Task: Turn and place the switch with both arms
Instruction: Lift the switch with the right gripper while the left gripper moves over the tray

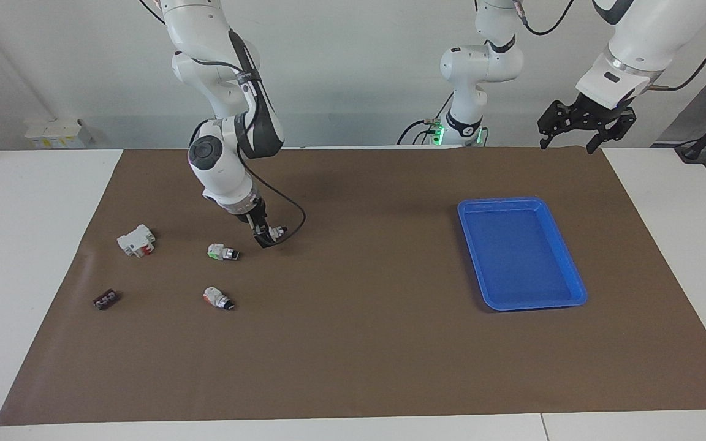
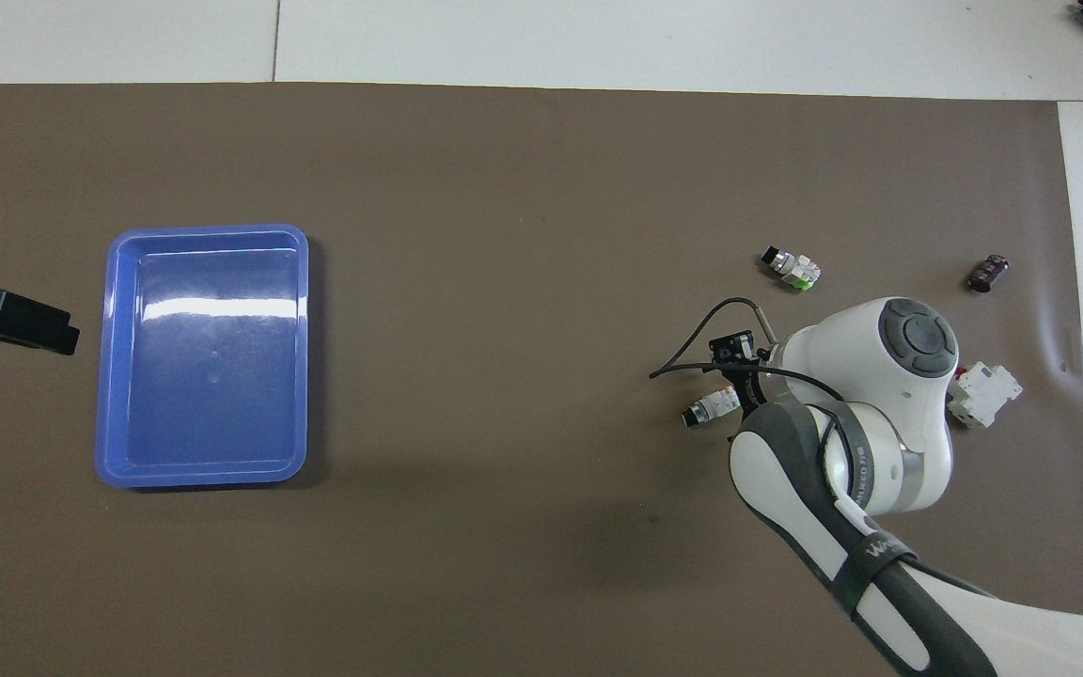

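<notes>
My gripper will set the switch [image 2: 712,407] in the tray, where it should stand knob up, since the white body [image 2: 721,402] is wider than the black knob tip.
My right gripper [image 1: 265,237] is open by the switch [image 1: 277,232], a small white body with a black knob tip. It hovers a little above the brown mat, toward the right arm's end of the table. In the overhead view the switch [image 2: 711,406] sticks out from under the right gripper [image 2: 731,376], with orange marks near the fingers. My left gripper [image 1: 570,138] is open and empty. It waits in the air over the mat's edge nearest the robots, beside the blue tray [image 1: 576,293]. It also shows in the overhead view [image 2: 34,324].
A green-ended switch [image 1: 222,252] lies by the right gripper. An orange-ended switch with a silver collar [image 1: 217,298] lies farther from the robots. A white breaker [image 1: 136,240] and a small dark part [image 1: 106,299] lie beside them. The blue tray [image 2: 109,376] holds nothing.
</notes>
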`<state>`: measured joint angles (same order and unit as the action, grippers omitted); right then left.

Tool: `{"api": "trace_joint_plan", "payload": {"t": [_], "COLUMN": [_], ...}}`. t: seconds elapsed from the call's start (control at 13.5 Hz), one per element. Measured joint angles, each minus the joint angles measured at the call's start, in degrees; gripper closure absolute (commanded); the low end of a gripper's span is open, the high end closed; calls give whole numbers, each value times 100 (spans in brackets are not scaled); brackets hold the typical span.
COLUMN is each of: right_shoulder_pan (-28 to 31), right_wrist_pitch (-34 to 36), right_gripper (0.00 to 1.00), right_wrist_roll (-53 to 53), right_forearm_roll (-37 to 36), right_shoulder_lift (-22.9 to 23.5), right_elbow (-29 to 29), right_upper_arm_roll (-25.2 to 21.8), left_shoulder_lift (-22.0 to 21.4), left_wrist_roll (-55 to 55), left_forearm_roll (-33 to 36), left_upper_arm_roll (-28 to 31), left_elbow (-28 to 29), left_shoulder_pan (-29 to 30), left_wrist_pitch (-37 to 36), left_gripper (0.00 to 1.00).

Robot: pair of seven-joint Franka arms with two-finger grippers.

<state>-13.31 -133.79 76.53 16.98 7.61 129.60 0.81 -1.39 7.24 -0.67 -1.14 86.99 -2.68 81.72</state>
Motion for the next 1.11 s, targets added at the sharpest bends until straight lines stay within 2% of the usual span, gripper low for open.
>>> {"api": "trace_joint_plan", "payload": {"t": [0.07,0.22,0.3,0.37,0.52,0.81,1.11], "right_shoulder_pan": [0,0,1,0,0,19,217], "right_wrist_pitch": [-51,-177,-276,-365,-446,-350,698], "right_gripper": [0,9,16,27,100,100,100], "right_wrist_roll": [0,0,0,0,0,44,304], "right_forearm_roll": [87,136,150,158,168,442,714], "right_shoulder_lift": [40,74,86,106,152,158,159], "right_elbow": [4,34,76,119,166,70,-555], "right_upper_arm_roll": [0,0,0,0,0,-3,-15], "left_shoulder_lift": [0,0,0,0,0,0,-49], "left_wrist_roll": [0,0,0,0,0,0,0], "left_forearm_roll": [0,0,0,0,0,0,0], "left_upper_arm_roll": [0,0,0,0,0,-3,-42], "left_elbow": [0,0,0,0,0,0,136], "left_shoulder_pan": [0,0,0,0,0,0,-2], "left_wrist_pitch": [0,0,0,0,0,0,-66], "left_gripper": [0,0,0,0,0,0,0]}}
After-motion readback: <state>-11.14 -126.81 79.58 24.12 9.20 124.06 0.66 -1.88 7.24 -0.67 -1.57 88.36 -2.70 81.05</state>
